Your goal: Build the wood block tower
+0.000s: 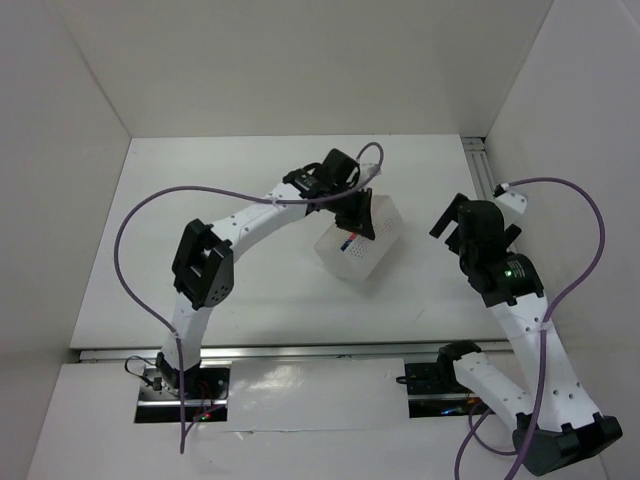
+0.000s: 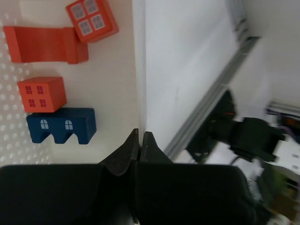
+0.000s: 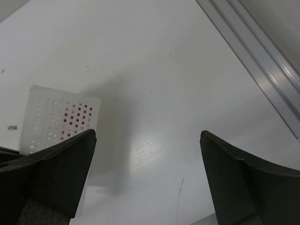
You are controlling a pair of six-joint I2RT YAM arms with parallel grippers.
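The blocks are inside the box (image 2: 55, 70). My left gripper should tilt the box by its side (image 2: 139, 75), pour out the blocks and then put the box aside.
Several small blocks lie inside a white perforated box (image 2: 112, 84): a red-orange cube (image 2: 42, 93), a notched blue block (image 2: 61, 125), a long red block (image 2: 40, 44) and a red square block with windows (image 2: 91, 19). My left gripper (image 2: 141, 134) is shut on the thin side wall (image 2: 138, 70) of that box, right of the blue block. From above, the left gripper (image 1: 355, 215) sits at the far edge of the box (image 1: 375, 245), where a bit of red and blue shows. My right gripper (image 3: 147, 140) is open and holds nothing, hovering to the right of the box (image 3: 56, 117).
An aluminium rail (image 1: 480, 165) runs along the table's right side, also seen in the right wrist view (image 3: 262, 61). White enclosure walls stand at the left, back and right. The right arm (image 2: 243, 133) shows beyond the box wall.
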